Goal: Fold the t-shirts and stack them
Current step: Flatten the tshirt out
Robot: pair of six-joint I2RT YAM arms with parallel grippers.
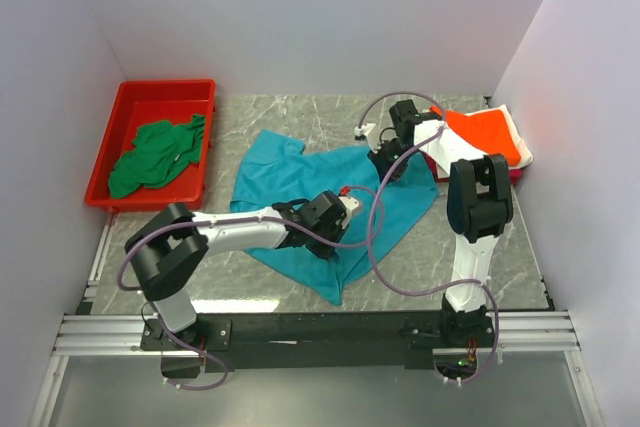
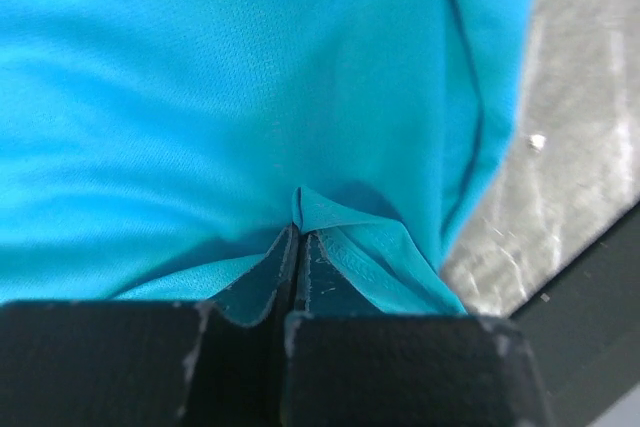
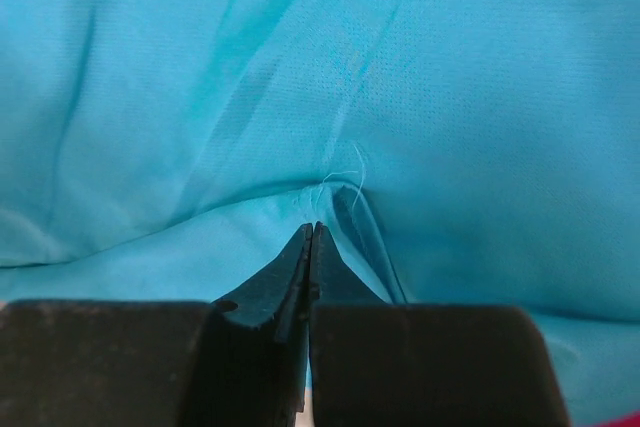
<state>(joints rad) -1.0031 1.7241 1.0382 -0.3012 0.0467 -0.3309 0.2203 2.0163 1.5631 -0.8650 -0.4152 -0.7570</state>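
Note:
The teal t-shirt (image 1: 290, 173) is slanted and wrinkled under the robot's grippers, so the left gripper and the right gripper should lift it, stretch it and spread it across the marble (image 1: 400, 272) before folding.
The teal t-shirt (image 1: 300, 187) lies spread and rumpled on the marble table. My left gripper (image 1: 348, 209) is shut on a pinch of its cloth near the lower middle; the left wrist view shows the teal cloth (image 2: 250, 97) and a fold caught at my left gripper (image 2: 299, 232). My right gripper (image 1: 385, 169) is shut on the shirt's right edge; the right wrist view shows the teal cloth (image 3: 450, 97) bunched at my right gripper (image 3: 312, 229). A dark green t-shirt (image 1: 155, 154) lies crumpled in the red bin. A folded orange t-shirt (image 1: 488, 133) tops a stack at the right.
The red plastic bin (image 1: 130, 97) stands at the back left. White cloth (image 1: 438, 157) shows under the orange shirt, with a dark red edge (image 1: 520, 171) below. White walls enclose the table. Purple cables loop from the right arm (image 1: 478, 197) over the shirt.

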